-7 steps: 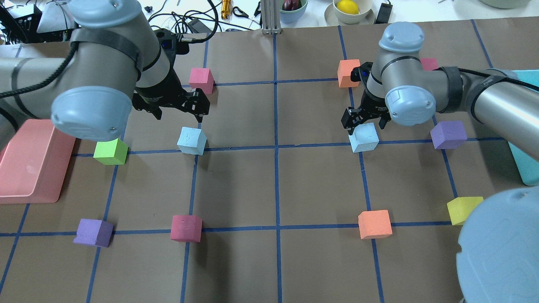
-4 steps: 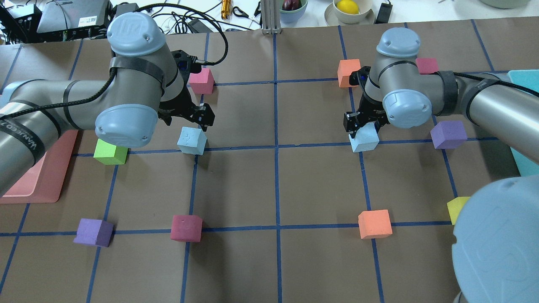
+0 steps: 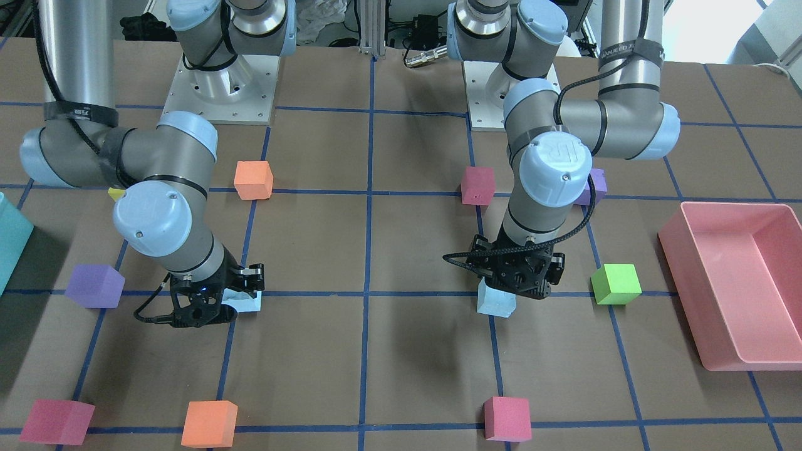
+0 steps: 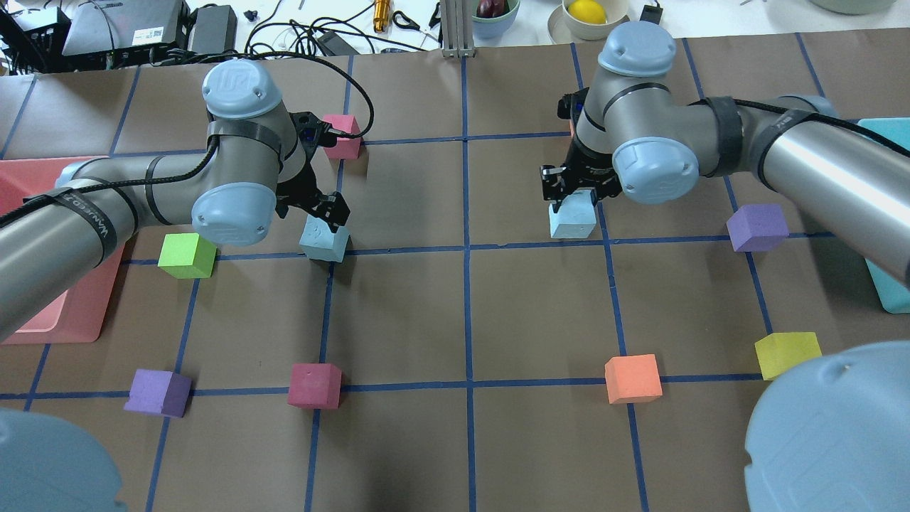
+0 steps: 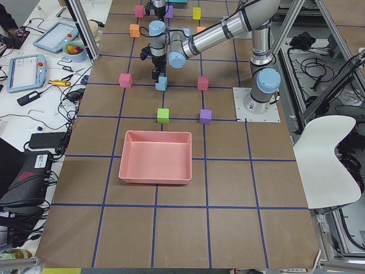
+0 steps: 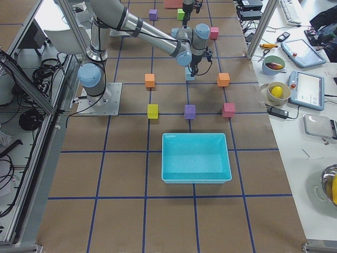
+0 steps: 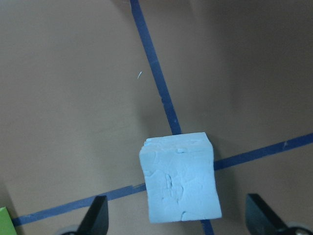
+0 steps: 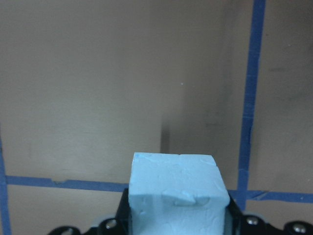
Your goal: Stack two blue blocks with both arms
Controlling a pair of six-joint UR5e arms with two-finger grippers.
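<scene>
My right gripper should put its block down at the middle crossing (image 3: 366,293) and move away before my left gripper stacks the other one, because the blue blocks (image 3: 496,304) are far apart.
Two pale blue blocks show. One blue block (image 4: 323,240) sits on the table at a tape crossing; it also shows in the left wrist view (image 7: 178,183). My left gripper (image 4: 325,217) is open just above it, with a finger on either side (image 7: 98,218). My right gripper (image 4: 572,201) is shut on the other blue block (image 4: 572,219) and holds it just above the table, left of the tape line. That block fills the bottom of the right wrist view (image 8: 178,188). In the front-facing view it is partly hidden behind the right gripper (image 3: 245,302).
A green cube (image 4: 186,256) lies left of the left block and a magenta cube (image 4: 343,135) behind it. A purple cube (image 4: 757,227) lies right of the right gripper. A pink bin (image 4: 71,313) stands at the left edge and a teal bin (image 4: 889,284) at the right. Other cubes lie along the front row.
My right gripper has lifted its blue block and carried it left, off the tape crossing. My left gripper has come down and forward over the other blue block, still open.
</scene>
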